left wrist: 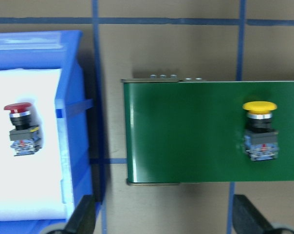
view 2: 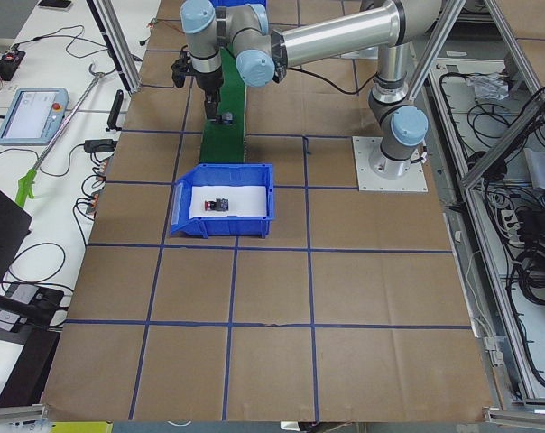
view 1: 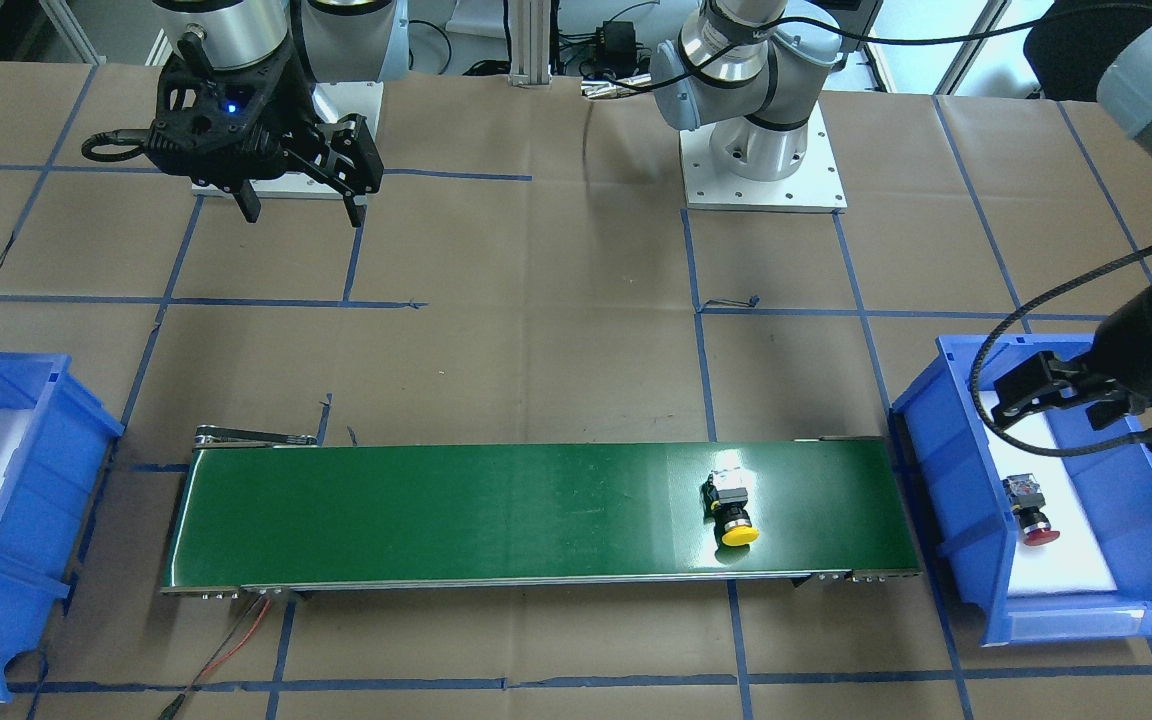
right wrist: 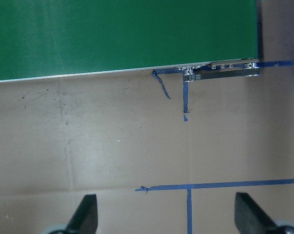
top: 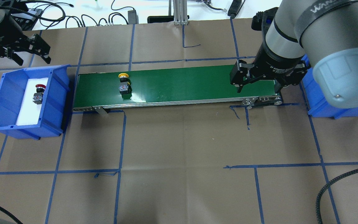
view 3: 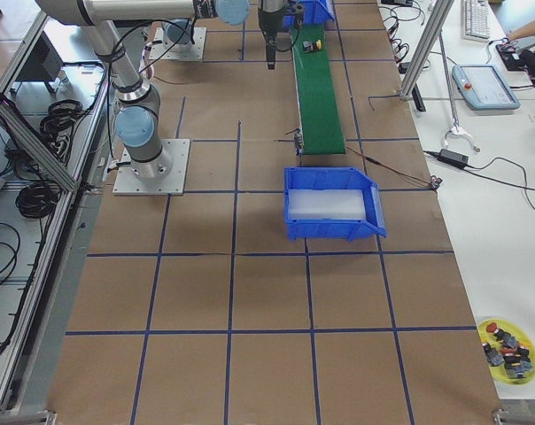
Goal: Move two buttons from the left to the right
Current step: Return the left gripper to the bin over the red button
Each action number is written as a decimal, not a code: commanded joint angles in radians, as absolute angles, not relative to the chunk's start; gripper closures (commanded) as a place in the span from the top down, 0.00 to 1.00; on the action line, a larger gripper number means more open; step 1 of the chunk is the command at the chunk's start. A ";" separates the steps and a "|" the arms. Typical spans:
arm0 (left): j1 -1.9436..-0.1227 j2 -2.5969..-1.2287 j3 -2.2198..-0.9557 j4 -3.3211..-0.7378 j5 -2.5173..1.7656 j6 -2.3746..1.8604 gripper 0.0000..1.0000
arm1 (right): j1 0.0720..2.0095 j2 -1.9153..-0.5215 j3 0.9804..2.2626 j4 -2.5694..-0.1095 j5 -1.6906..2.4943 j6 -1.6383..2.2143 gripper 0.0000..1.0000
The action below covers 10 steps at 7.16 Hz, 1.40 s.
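A red wire trails from the green conveyor belt, so I expect the yellow-capped button to be carried toward my right gripper when I lift the red-capped button.
The yellow-capped button lies on its side on the green conveyor belt, near the belt's end by the robot's left bin; it also shows in the overhead view and the left wrist view. The red-capped button lies on white padding inside the blue bin on the robot's left. My left gripper hangs open and empty above that bin's far rim. My right gripper hovers open and empty over the bare table behind the belt's other end.
A second blue bin with white padding stands past the belt's end on the robot's right. Brown paper with blue tape lines covers the table. A red wire trails from the belt's corner. The arm bases stand behind the belt.
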State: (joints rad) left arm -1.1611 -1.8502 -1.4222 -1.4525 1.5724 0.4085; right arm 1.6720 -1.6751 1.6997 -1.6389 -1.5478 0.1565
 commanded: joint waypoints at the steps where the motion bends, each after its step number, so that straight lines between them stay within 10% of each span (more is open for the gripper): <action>1: -1.066 -1.868 -1.422 -1.442 1.574 0.514 1.00 | 1.672 -1.675 1.700 -1.640 -1.548 0.156 1.00; 10: -1.026 -2.031 -1.621 -1.047 1.565 0.546 0.99 | 1.672 -1.675 1.700 -1.638 -1.548 0.156 1.00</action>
State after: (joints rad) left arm -1.0263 -2.0264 -1.5676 -1.1132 1.5668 0.5476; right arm 1.6720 -1.6751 1.6996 -1.6383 -1.5478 0.1564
